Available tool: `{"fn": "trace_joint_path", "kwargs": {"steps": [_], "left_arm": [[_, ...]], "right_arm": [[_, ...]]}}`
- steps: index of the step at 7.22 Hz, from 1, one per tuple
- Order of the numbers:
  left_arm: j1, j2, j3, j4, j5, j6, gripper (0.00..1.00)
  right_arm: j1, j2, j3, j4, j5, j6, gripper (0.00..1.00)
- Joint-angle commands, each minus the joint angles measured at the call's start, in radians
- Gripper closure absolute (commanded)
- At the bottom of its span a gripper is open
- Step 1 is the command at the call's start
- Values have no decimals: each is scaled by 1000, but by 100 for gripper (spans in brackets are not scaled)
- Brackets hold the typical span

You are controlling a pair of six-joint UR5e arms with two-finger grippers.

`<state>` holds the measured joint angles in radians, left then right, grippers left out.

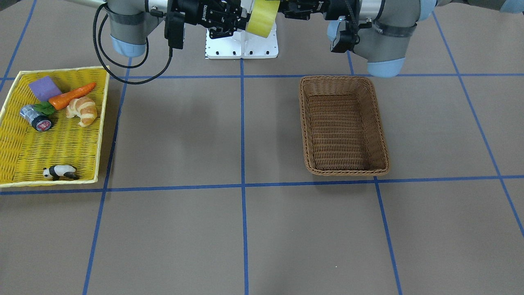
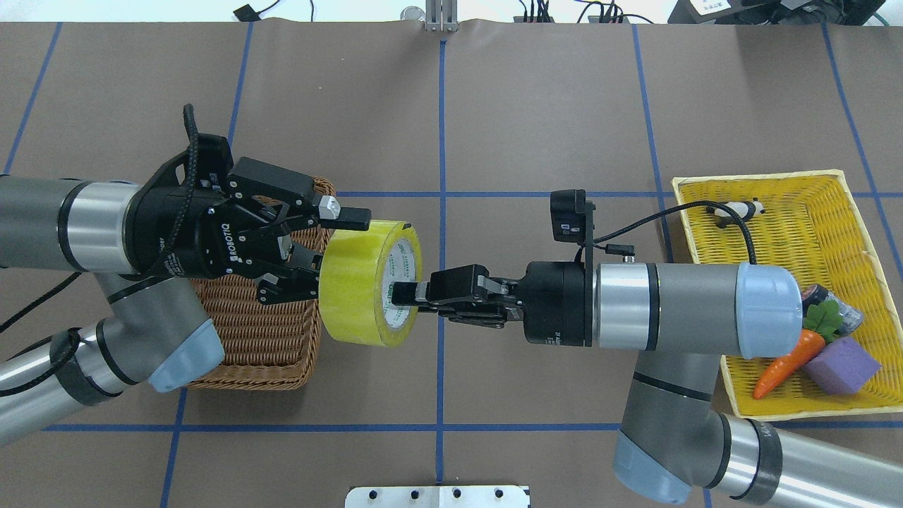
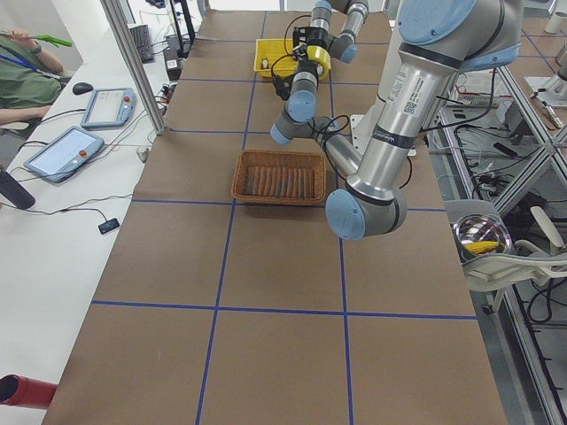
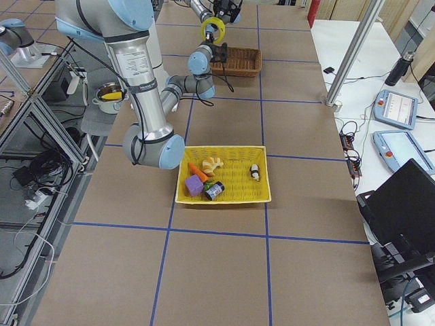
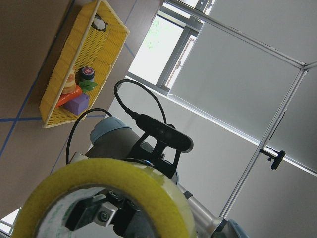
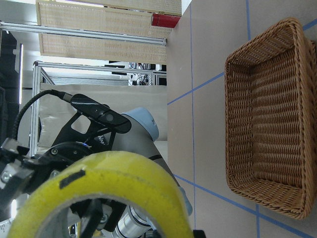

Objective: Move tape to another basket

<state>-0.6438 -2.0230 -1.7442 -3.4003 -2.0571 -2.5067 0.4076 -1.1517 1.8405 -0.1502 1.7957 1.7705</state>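
I expect the tape (image 1: 263, 18) to lie flat with its core facing up when I lower it into the brown wicker basket, because the basket has a wide empty bottom (image 1: 339, 132).
The tape (image 2: 356, 282), a wide yellowish-green roll, hangs in the air between my two grippers, above the table's robot-side edge in the front view (image 1: 262, 18). My right gripper (image 2: 405, 293) is shut on its wall, with one finger inside the core. My left gripper (image 2: 338, 240) is open at the roll's other side, its upper finger lying along the outer surface. The right wrist view shows that fingertip on the roll (image 6: 74, 178). The brown wicker basket (image 1: 305, 123) (image 2: 247, 353) stands empty under my left arm.
A shallow yellow tray (image 1: 61, 73) on my right side holds a carrot (image 1: 71, 96), a croissant (image 1: 84, 110), a purple block (image 1: 44, 88), a silver cylinder (image 1: 36, 116) and a panda figure (image 1: 60, 172). Blue tape lines cross the brown table.
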Motion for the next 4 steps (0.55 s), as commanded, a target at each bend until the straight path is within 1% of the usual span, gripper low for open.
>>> {"fn": "trace_joint_path", "kwargs": {"steps": [1, 2, 3, 4], "left_arm": [[1, 0, -1, -1, 0, 0, 55], [0, 3, -5, -2, 0, 0, 58], [0, 4, -5, -2, 0, 0, 59], [0, 10, -6, -4, -2, -1, 66]], "right_arm": [[-1, -3, -1, 37, -2, 3, 100], [-1, -3, -1, 37, -5, 4, 65], [-1, -2, -1, 37, -13, 4, 36], [-12, -3, -4, 35, -31, 4, 21]]}}
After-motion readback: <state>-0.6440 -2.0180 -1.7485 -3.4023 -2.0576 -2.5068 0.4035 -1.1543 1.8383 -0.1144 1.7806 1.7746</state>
